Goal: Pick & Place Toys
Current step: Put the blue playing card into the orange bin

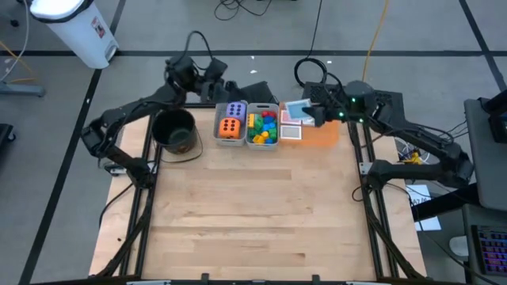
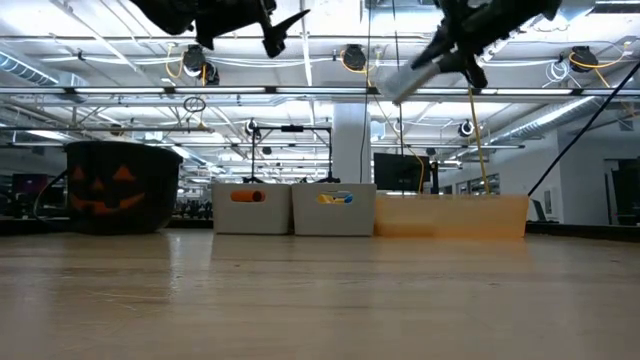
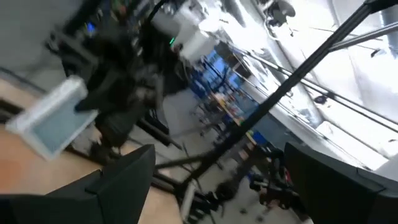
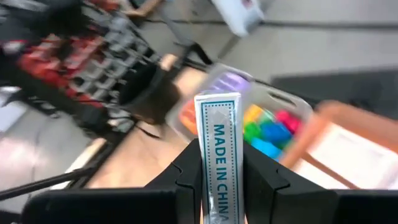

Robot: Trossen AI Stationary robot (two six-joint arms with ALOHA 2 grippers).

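I can see open floor beside the flat card in the orange tray, so my right gripper should lower the card pack there next and let go of it inside.
My right gripper is shut on a flat white-edged card pack printed "MADE IN CHINA", high over the orange tray. Three other card packs lie flat in the tray. One grey bin holds the purple and orange dice. The bin beside it holds coloured bricks. My left gripper hangs open in the air behind the bins, with nothing between its fingers. My right gripper pinches the card pack between its two fingers, one finger on each broad face, so that the narrow printed edge faces the wrist camera. The pack is lifted clear of the tray and hangs tilted in the air.
A black pumpkin bucket stands left of the bins at the table's far edge. The wooden table top stretches from the bins to the near edge. A white bin and cables lie on the floor beyond the table.
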